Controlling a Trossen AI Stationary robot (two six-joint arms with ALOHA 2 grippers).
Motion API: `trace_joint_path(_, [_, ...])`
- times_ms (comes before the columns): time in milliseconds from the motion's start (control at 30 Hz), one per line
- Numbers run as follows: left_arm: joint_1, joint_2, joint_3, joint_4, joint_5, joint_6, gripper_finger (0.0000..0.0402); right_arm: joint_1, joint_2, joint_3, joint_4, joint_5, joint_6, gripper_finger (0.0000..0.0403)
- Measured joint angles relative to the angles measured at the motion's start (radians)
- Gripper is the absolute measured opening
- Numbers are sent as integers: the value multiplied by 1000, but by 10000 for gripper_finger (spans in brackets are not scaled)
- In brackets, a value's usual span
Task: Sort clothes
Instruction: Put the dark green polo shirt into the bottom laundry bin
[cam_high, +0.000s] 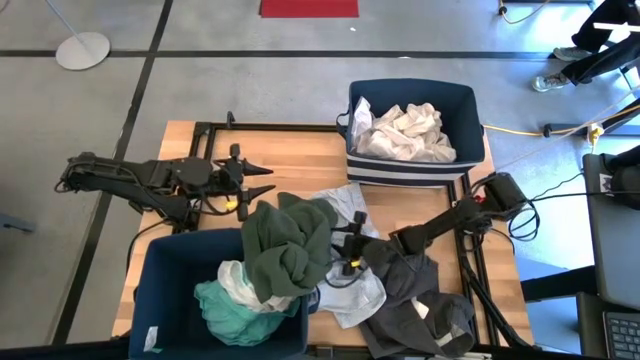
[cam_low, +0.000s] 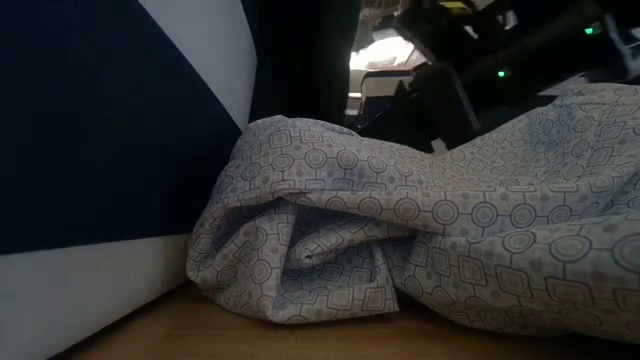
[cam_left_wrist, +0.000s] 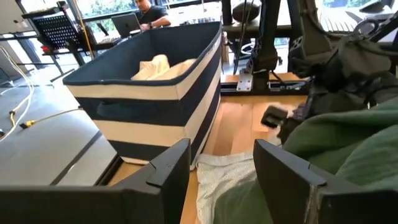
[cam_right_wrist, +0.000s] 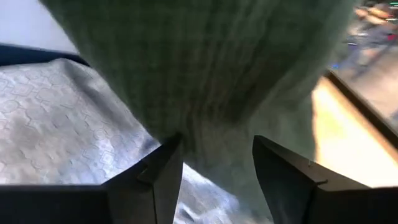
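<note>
The green garment (cam_high: 290, 245) drapes over the navy bin's rim above the patterned garment, so my right gripper should grab the hanging fold (cam_high: 320, 218) and carry it into the bin.
A dark olive green garment (cam_high: 290, 245) is draped over the far rim of the navy bin (cam_high: 160, 275) at the near left, above teal (cam_high: 235, 312) and white cloth in that bin. My right gripper (cam_high: 348, 252) is open at the garment's right side; in the right wrist view (cam_right_wrist: 214, 149) a hanging green fold (cam_right_wrist: 211, 74) fills the space between and beyond its fingers. A patterned light grey garment (cam_high: 355, 295) and a dark grey one (cam_high: 420, 300) lie on the table under the right arm. My left gripper (cam_high: 265, 181) is open and empty, just left of the pile. My right gripper stands open, level, coming from the table's right, with a hanging fold of the green garment (cam_right_wrist: 205, 134) between its two fingers. Whether the fingers touch the cloth, I cannot tell.
A navy and white striped bin (cam_high: 415, 92) at the far right holds white and cream clothes (cam_high: 405, 130); it also shows in the left wrist view (cam_left_wrist: 149, 93). Bare wood (cam_high: 290, 150) lies between the two bins. A person sits in the room beyond the table.
</note>
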Motion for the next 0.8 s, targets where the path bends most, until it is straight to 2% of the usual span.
trace_joint_path(133, [0,5,0,-1,0,0,166,-25,20,26,1,-128,-43,193])
trace_joint_path(433, [0,6,0,-4,0,0,166,-61,34,65,5,-146,-98,193])
trace_joint_path(567, [0,6,0,-4,0,0,166,-94,40,92,6,-276,-97,193])
trace_joint_path(700, [0,6,0,-8,0,-2,166,-93,42,109,-120,-327,-97,193])
trace_joint_path(800, [0,6,0,-23,0,-7,166,-68,25,119,-276,-293,-47,193])
